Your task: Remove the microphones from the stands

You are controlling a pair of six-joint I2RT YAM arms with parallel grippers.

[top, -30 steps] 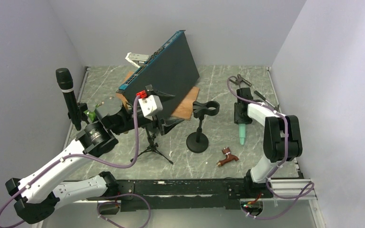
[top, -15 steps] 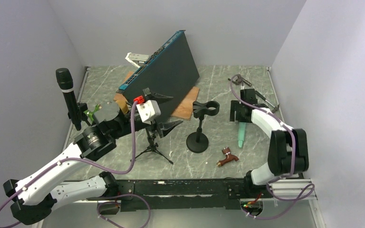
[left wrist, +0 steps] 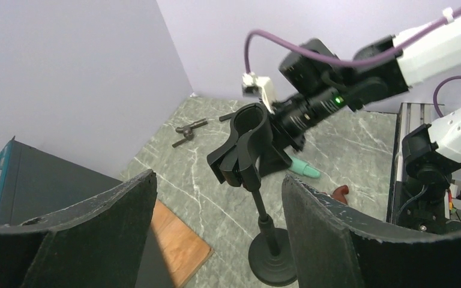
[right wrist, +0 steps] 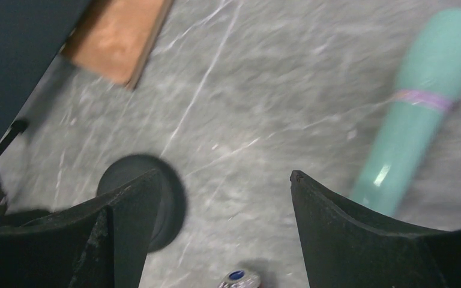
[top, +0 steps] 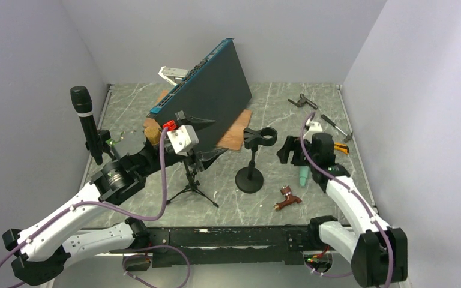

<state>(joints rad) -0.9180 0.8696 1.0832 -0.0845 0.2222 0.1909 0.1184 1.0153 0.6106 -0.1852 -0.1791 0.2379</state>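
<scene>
I should keep moving my right gripper toward the pole (top: 253,160) and close there, as the black stand's clip (top: 260,137) is empty and its pole clear of the mint-green microphone.
The black microphone stand (top: 251,161) stands mid-table, its clip (top: 259,136) empty. A mint-green microphone (top: 303,176) lies flat on the table to its right. My right gripper (top: 289,151) is open and empty, just left of the microphone's upper end; the right wrist view shows the green microphone (right wrist: 423,114) outside the right finger and the stand's base (right wrist: 141,201) behind the left finger. My left gripper (top: 207,139) is open and empty, left of the stand; the left wrist view (left wrist: 219,180) frames the clip (left wrist: 246,144) between the fingers. A black microphone (top: 86,123) stands upright at the far left.
A dark blue panel (top: 207,90) leans over a wooden board (top: 235,135) at the back. A small black tripod (top: 192,183) stands under my left wrist. A brown tool (top: 288,198) lies near the front. Loose tools (top: 305,102) lie at the back right.
My right gripper has pulled away from the green microphone toward the left and near side, leaving it on the table. My left gripper has shifted slightly left.
</scene>
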